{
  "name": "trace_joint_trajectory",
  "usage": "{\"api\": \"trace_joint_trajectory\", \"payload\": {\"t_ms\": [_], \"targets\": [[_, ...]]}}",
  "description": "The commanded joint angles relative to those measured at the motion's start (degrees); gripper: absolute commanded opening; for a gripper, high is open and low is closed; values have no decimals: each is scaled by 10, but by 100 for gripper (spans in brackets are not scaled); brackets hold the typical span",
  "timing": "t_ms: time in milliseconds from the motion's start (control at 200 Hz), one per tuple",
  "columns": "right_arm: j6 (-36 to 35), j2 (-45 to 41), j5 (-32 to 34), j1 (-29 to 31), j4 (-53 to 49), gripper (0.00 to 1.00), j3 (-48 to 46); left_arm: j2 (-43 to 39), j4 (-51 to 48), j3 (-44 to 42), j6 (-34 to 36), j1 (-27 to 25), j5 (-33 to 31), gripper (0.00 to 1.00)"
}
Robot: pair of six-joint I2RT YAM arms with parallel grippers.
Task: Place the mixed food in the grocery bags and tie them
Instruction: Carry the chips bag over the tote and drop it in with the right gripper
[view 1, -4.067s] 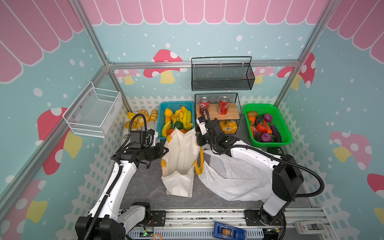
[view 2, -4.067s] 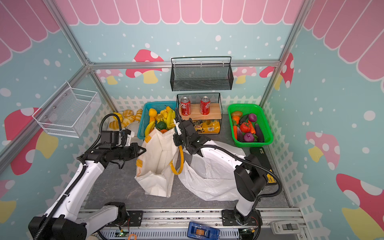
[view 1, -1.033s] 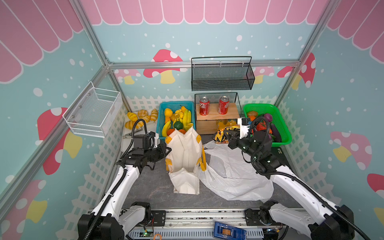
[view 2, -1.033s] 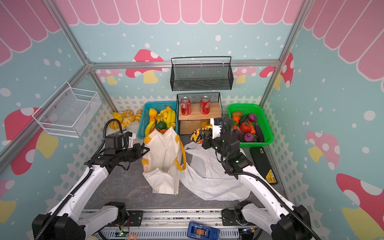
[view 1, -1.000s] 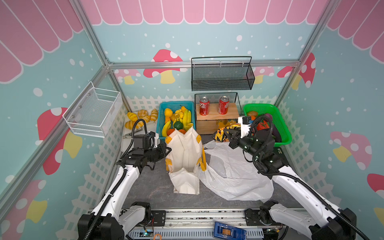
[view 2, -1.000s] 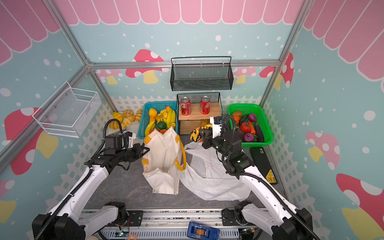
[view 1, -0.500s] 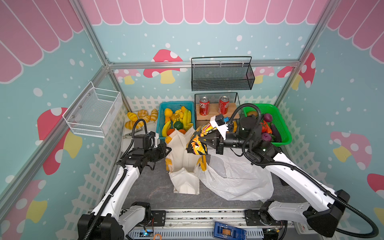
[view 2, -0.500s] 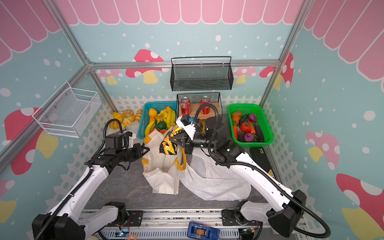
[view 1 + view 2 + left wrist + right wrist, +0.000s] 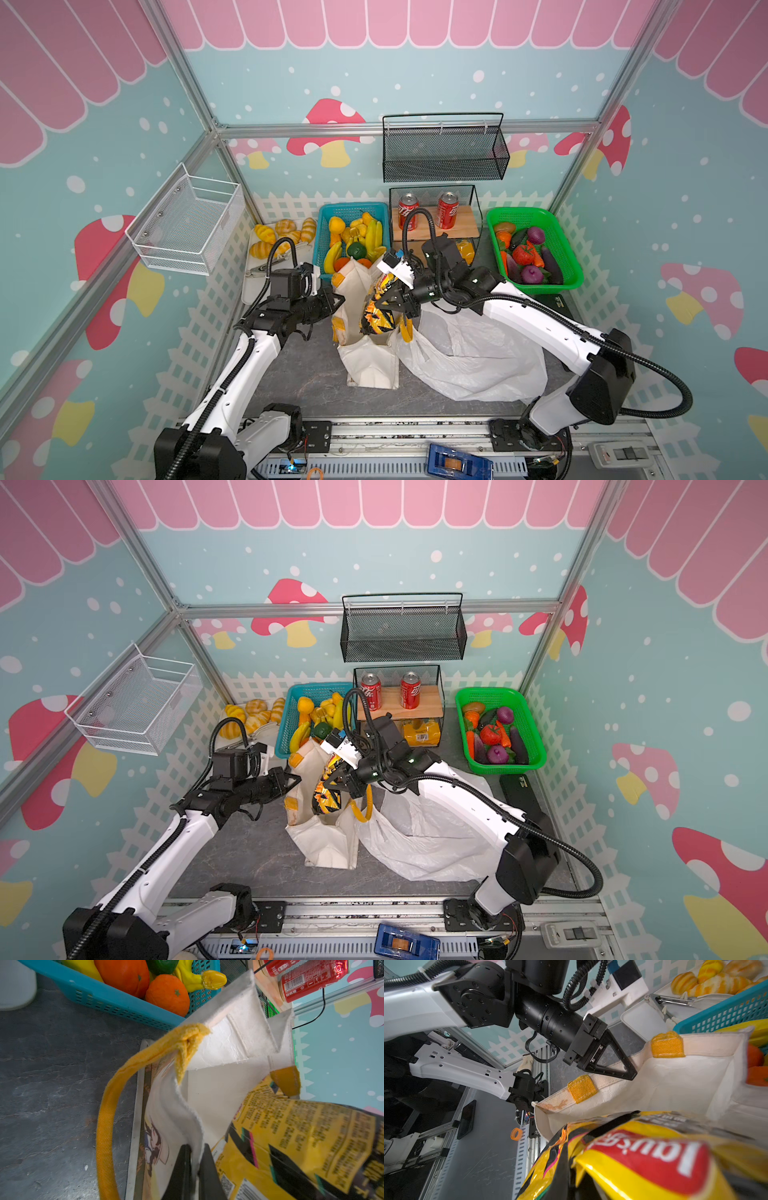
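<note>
The snack packet [image 9: 377, 319] is hanging in the tote's opening [image 9: 357, 297] that my left gripper holds open. I should keep lowering the packet with my right gripper until it sits inside.
The cream canvas tote [image 9: 368, 365] [image 9: 328, 848] stands mid-table, mouth held open. My left gripper [image 9: 334, 301] [image 9: 291, 781] [image 9: 195, 1159] is shut on its left rim [image 9: 176, 1105]. My right gripper [image 9: 388, 303] [image 9: 336, 783] [image 9: 577, 1180] is shut on the top of the black-and-yellow snack packet [image 9: 376, 313] [image 9: 326, 796] [image 9: 301, 1136] [image 9: 643, 1153], which hangs partly inside the tote mouth [image 9: 675, 1084]. The white plastic bag [image 9: 469, 361] [image 9: 424, 841] lies crumpled right of the tote, under the right arm. An orange-yellow packet [image 9: 465, 251] [image 9: 422, 731] sits beneath the wooden shelf. Toy vegetables [image 9: 528, 255] fill the green basket.
A blue basket [image 9: 353, 206] of bananas and oranges stands right behind the tote. Red soda cans [image 9: 409, 214] stand on a wooden shelf in a wire frame. The green basket [image 9: 519, 212] is back right. Bread rolls [image 9: 282, 237] lie on a white tray, back left.
My right arm has swung left from the shelf with the black-and-yellow packet and brought it to the tote's mouth. The left gripper has kept its hold on the rim.
</note>
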Motion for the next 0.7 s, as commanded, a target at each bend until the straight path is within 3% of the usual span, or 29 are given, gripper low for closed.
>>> {"api": "trace_joint_trajectory", "payload": {"t_ms": [0, 210, 430, 490, 635, 695], "targets": [[-22, 38, 17, 7, -31, 0, 45, -2, 17, 0, 1, -7, -10, 0], [-31, 145, 114, 16, -66, 0, 123, 1, 18, 0, -2, -7, 0, 0], [-31, 248, 153, 24, -90, 3, 195, 5, 20, 2, -8, -7, 7, 0], [-27, 256, 157, 24, -84, 10, 201, 5, 20, 2, -8, -7, 9, 0], [-33, 237, 178, 23, -83, 42, 203, 0, 20, -3, -8, -7, 5, 0], [-36, 215, 186, 22, -87, 49, 200, -1, 20, -3, -8, -6, 3, 0]]}}
